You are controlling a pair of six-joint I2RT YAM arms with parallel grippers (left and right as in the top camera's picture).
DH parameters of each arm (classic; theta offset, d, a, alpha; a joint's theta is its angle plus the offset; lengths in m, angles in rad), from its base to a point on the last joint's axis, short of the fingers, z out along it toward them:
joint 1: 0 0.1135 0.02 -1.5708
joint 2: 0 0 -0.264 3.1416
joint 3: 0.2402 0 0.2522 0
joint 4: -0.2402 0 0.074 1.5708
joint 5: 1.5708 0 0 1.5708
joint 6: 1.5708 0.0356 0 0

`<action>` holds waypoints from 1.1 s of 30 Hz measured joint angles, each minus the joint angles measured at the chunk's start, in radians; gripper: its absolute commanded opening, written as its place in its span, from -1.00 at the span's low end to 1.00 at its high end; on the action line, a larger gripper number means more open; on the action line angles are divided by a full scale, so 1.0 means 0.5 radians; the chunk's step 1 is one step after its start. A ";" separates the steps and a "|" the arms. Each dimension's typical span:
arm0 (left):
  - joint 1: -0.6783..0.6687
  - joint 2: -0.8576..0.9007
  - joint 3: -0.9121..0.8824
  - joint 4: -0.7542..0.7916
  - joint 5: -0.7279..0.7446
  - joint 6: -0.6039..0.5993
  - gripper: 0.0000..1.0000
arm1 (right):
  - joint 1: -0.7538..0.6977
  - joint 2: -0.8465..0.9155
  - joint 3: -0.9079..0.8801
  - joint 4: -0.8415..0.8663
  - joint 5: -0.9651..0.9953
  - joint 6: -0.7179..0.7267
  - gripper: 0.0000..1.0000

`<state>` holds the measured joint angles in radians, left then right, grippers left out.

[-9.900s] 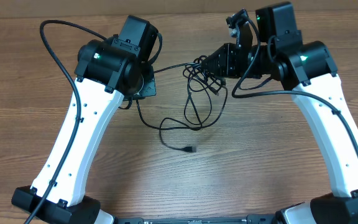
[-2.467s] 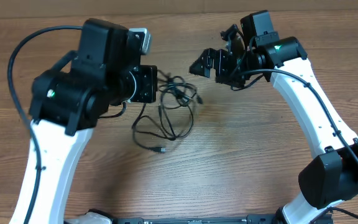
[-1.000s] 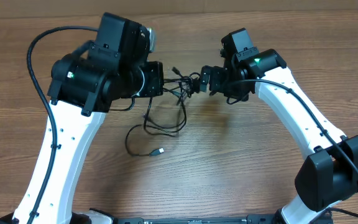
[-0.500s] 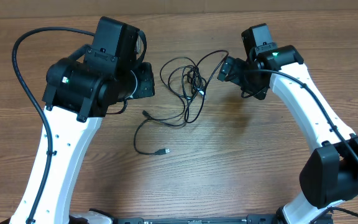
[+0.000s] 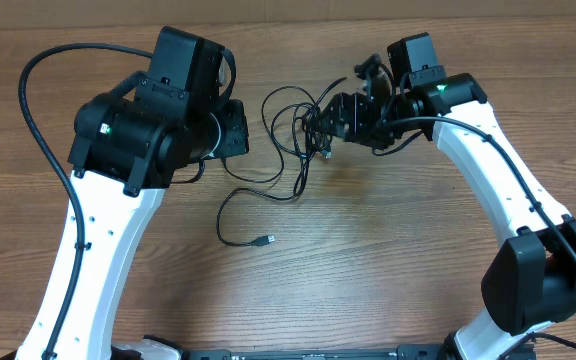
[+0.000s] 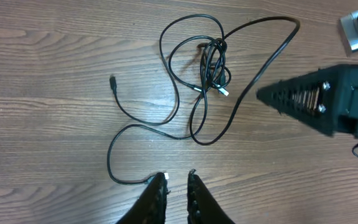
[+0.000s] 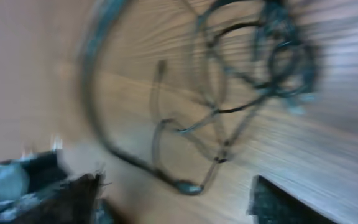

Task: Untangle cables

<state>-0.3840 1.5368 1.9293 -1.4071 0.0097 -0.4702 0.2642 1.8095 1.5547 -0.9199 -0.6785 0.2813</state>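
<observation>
Next, my right gripper takes a piece of the cables' coils (image 6: 212, 67) and lifts the tangle, because the knot (image 6: 219, 45) bunches the cables next to my right gripper, far from my left gripper.
The cables (image 5: 290, 150) lie loose on the wooden table, a small knot (image 5: 318, 125) at their right side and one strand trailing to a plug (image 5: 265, 241) nearer the front. In the left wrist view the knot (image 6: 213, 62) sits far ahead. My left gripper (image 6: 176, 180) hangs high, its jaws a narrow gap apart with only wood between them; a plug end (image 6: 148, 180) shows beside the left fingertip. My right gripper (image 5: 330, 115) points left at the knot, jaws spread. Its own view is blurred, with a plug (image 7: 188, 186) between the wide-set fingers (image 7: 73, 199).
The table (image 5: 398, 260) is bare wood around the cables. Both white arms rise from the front edge, the left arm's bulky black wrist (image 5: 158, 120) hanging over the table left of the cables. A thick black arm cable (image 5: 38, 120) loops out to the left.
A second ago the cables were stretched between both grippers; now they lie slack on the table. The right gripper has come down toward the knot. The left jaws have parted slightly.
</observation>
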 measured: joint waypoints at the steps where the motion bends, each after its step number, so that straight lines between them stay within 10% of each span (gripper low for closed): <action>1: 0.000 0.000 0.000 0.000 0.000 0.000 -0.65 | 0.000 0.000 0.000 0.001 -0.055 -0.001 -0.11; 3: 0.000 0.000 0.000 -0.001 0.000 0.000 -0.63 | 0.001 0.000 0.000 -0.006 -0.209 -0.085 -0.60; 15: 0.000 0.001 0.000 0.001 0.000 0.000 -0.60 | 0.344 0.000 -0.006 -0.269 -0.703 -0.817 -0.90; 19: 0.000 0.017 0.000 0.000 0.000 -0.001 -0.63 | 0.488 0.000 -0.006 -0.215 -0.475 -0.763 -0.44; 24: 0.000 0.111 0.002 -0.009 0.001 0.000 -0.64 | 0.535 0.000 -0.008 -0.122 0.063 -0.423 0.82; 33: 0.000 0.235 0.002 -0.044 0.001 0.000 -0.60 | 0.340 0.000 -0.009 0.033 0.761 0.155 0.95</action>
<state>-0.3840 1.6543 1.9301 -1.4292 0.0101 -0.4702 0.4343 1.8095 1.5501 -0.9035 -0.2977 0.3588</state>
